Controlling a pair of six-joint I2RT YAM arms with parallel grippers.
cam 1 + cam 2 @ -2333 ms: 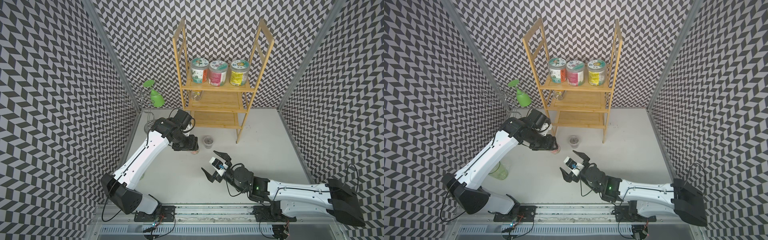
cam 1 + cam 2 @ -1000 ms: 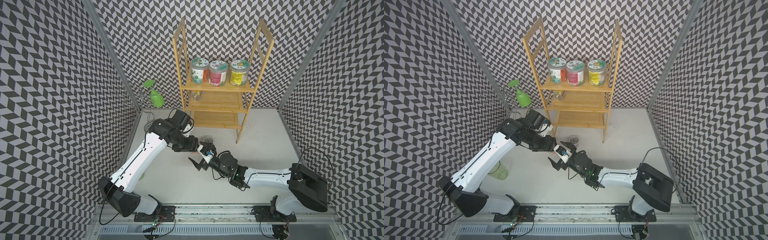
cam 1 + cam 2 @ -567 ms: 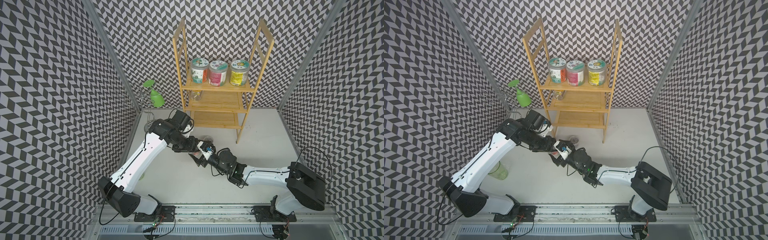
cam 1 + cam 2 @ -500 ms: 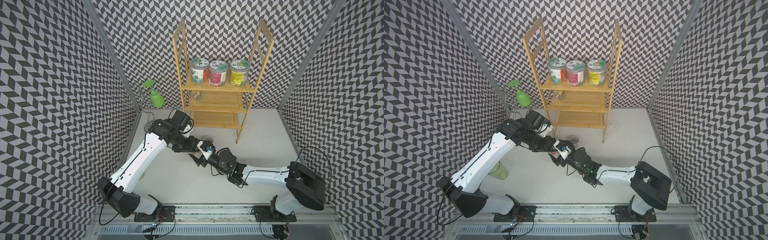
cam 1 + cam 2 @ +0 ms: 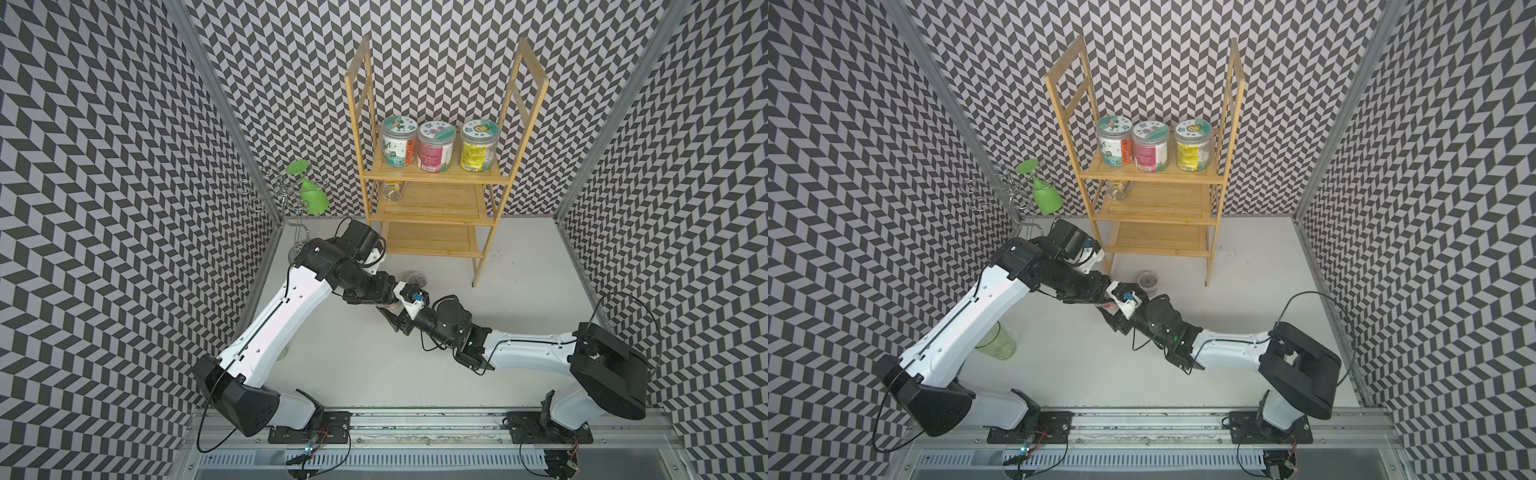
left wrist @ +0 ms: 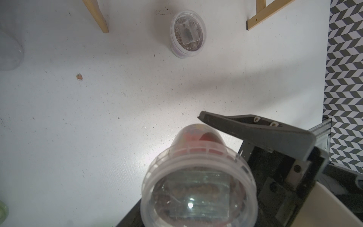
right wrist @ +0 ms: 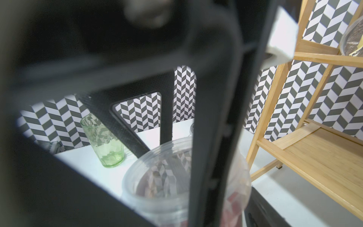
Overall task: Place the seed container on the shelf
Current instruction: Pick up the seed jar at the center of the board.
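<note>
The seed container is held by both grippers, so next my left gripper opens and moves away from its lid end (image 6: 199,193) first. My right gripper should then carry the seed container to the middle level (image 5: 430,205).
The seed container (image 6: 198,176), a clear plastic tub with a red label, hangs above the table's middle, held from two sides. My left gripper (image 5: 384,297) is shut on it near its lid end. My right gripper (image 5: 392,311) comes from the opposite side. One of its dark fingers (image 6: 235,125) lies against the tub's tapered body. The other finger is hidden behind the tub. Only a reddish sliver of the container (image 5: 1109,306) shows in both top views. The shelf (image 5: 440,203) stands at the back, its bare lowest tier (image 7: 324,157) close by.
A second seed tub (image 5: 415,277) stands on the table before the shelf. Three labelled jars (image 5: 434,145) fill the top tier, and a small container (image 5: 390,191) lies on the middle one. A green glass (image 5: 996,343) stands left, with a wire stand and green goblet (image 5: 311,195) behind.
My right arm, already at the tub in my left gripper, has shifted only slightly. Its wide-open jaws have closed in on the tub. The left arm has hardly moved.
</note>
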